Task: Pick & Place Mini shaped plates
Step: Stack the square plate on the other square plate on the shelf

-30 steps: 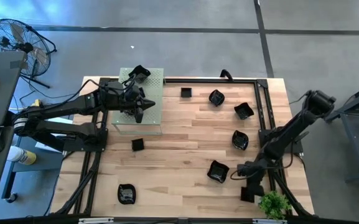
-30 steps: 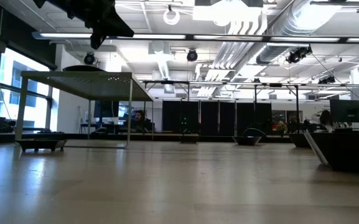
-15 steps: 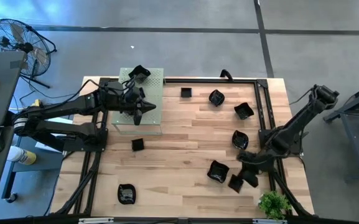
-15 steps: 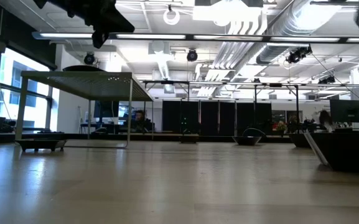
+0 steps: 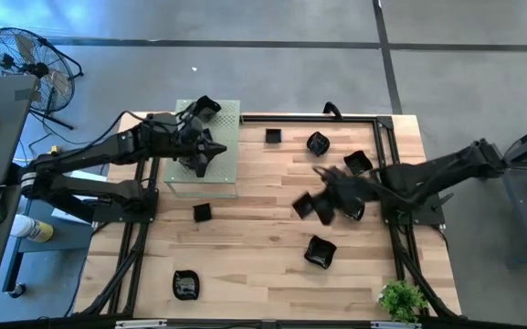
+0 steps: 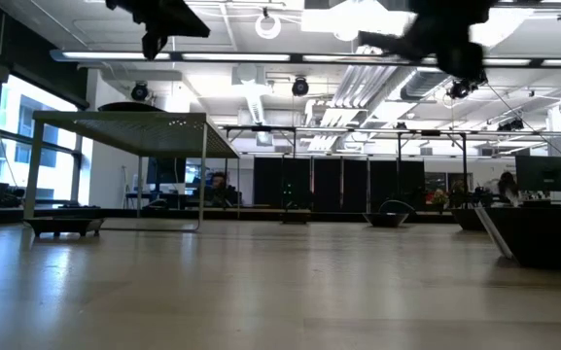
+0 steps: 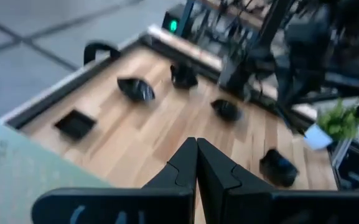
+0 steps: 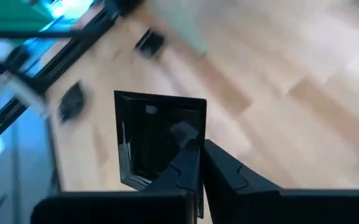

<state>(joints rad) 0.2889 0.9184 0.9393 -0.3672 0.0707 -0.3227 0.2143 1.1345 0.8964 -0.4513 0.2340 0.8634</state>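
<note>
I should take the small square plate [image 5: 303, 205] with my left gripper and carry it to the pale green board [image 5: 223, 170], since my right gripper holds it across the table.
Several glossy black mini plates lie on the wooden table [image 5: 245, 238]: small squares [image 5: 273, 136] [image 5: 202, 212], wavy ones [image 5: 318, 143] [image 5: 358, 164] [image 5: 320, 251] [image 5: 185, 284], and one [image 5: 205, 107] resting on the pale green perforated board [image 5: 222, 137]. My right gripper [image 5: 322, 205] [image 8: 200, 163] hangs over the table's middle, shut on a small square plate [image 5: 303, 206] [image 8: 157, 134]. My left gripper [image 5: 203, 157] [image 7: 196, 165] hovers shut and empty above the board. My right gripper pinches the small square plate between its two fingers by one side of its rim [image 8: 188, 142]. The plate stands tipped on edge in the hold, its hollow facing the wrist camera. It is lifted clear of the table.
A black metal frame [image 5: 386, 155] runs along the far and right sides of the table. A small green plant [image 5: 402, 299] stands at the near right corner. A wavy plate [image 5: 354, 210] lies partly under the right arm. Bare wood lies between the board and the plates.
My right gripper has risen from the near right corner with the small square plate and swung toward the table's left and far side, to its middle; the plate is lifted clear. My left gripper has stayed over the board, turning slightly.
</note>
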